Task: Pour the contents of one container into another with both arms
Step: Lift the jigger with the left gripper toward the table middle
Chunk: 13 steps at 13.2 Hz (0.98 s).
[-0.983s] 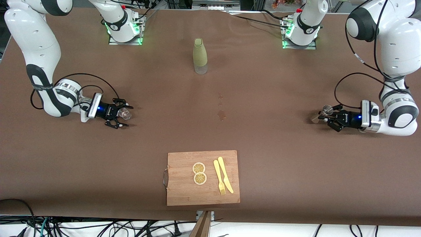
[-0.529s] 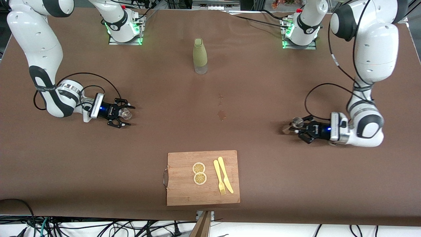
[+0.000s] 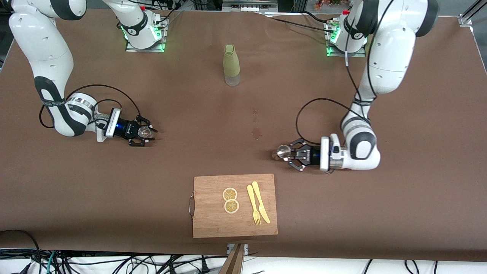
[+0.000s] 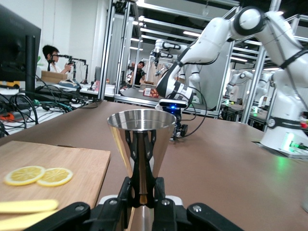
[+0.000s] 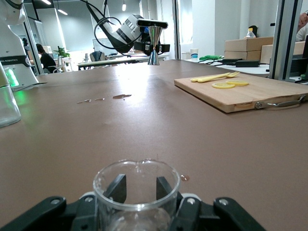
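Observation:
The jigger (image 3: pixel 283 151) is too far away from the tumbler to pour. Next, my left gripper brings the jigger closer, past the wet stain, and holds it there.
The tiny clear glass tumbler (image 3: pixel 145 131) stands on the brown table toward the right arm's end. My right gripper (image 3: pixel 143 132) lies low at table height, shut on it. In the right wrist view the tumbler (image 5: pixel 137 211) fills the gap, with dark fingers (image 5: pixel 115 185) against its sides. My left gripper (image 3: pixel 286 153) is shut on the silver jigger (image 3: pixel 282 152), upright just over the table between the wet stain and the cutting board. The left wrist view shows the jigger (image 4: pixel 142 137) pinched at its narrow waist by my left gripper (image 4: pixel 142 190).
A tall olive-green bottle (image 3: pixel 231 64) stands mid-table near the arms' bases. A wet stain (image 3: pixel 256 132) marks the cloth. The wooden cutting board (image 3: pixel 213 220) near the front camera carries two lemon slices (image 3: pixel 230 200) and a yellow fork and knife (image 3: pixel 258 207).
The left arm has swung the jigger from its end of the table toward the middle, near the board. The right gripper's fingers have closed in on the tumbler.

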{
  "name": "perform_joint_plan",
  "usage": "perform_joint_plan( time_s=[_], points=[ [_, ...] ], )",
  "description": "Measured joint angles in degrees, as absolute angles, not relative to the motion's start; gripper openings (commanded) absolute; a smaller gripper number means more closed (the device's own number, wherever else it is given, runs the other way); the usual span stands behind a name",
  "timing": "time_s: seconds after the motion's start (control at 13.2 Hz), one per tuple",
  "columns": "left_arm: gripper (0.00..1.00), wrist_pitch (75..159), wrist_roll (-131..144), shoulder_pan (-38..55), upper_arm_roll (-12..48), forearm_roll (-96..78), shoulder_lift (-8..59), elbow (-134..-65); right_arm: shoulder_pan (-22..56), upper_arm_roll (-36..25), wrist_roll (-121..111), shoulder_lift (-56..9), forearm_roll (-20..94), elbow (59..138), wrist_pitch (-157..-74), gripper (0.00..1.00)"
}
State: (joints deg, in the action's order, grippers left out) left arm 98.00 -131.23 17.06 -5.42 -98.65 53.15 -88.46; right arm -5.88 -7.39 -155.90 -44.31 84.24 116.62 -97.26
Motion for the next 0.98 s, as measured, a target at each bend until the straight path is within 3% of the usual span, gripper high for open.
perform_joint_plan(
  time_s=[0.3, 0.76, 0.98],
  points=[
    [0.00, 109.9, -130.8, 20.9, 0.4, -103.0, 53.1, -88.4, -5.9, -7.4, -155.9, -44.4, 84.2, 116.1, -97.3, 0.19],
    [0.00, 128.9, -130.7, 27.4, 7.6, -111.0, 53.1, -88.4, -5.6, -7.2, -155.0, -44.4, 84.2, 114.4, -97.2, 0.19],
    [0.00, 131.8, -132.7, 28.2, 9.3, -111.3, 53.1, -88.3, -4.9, -6.2, -154.4, -44.4, 84.2, 112.6, -97.2, 0.16]
  ],
)
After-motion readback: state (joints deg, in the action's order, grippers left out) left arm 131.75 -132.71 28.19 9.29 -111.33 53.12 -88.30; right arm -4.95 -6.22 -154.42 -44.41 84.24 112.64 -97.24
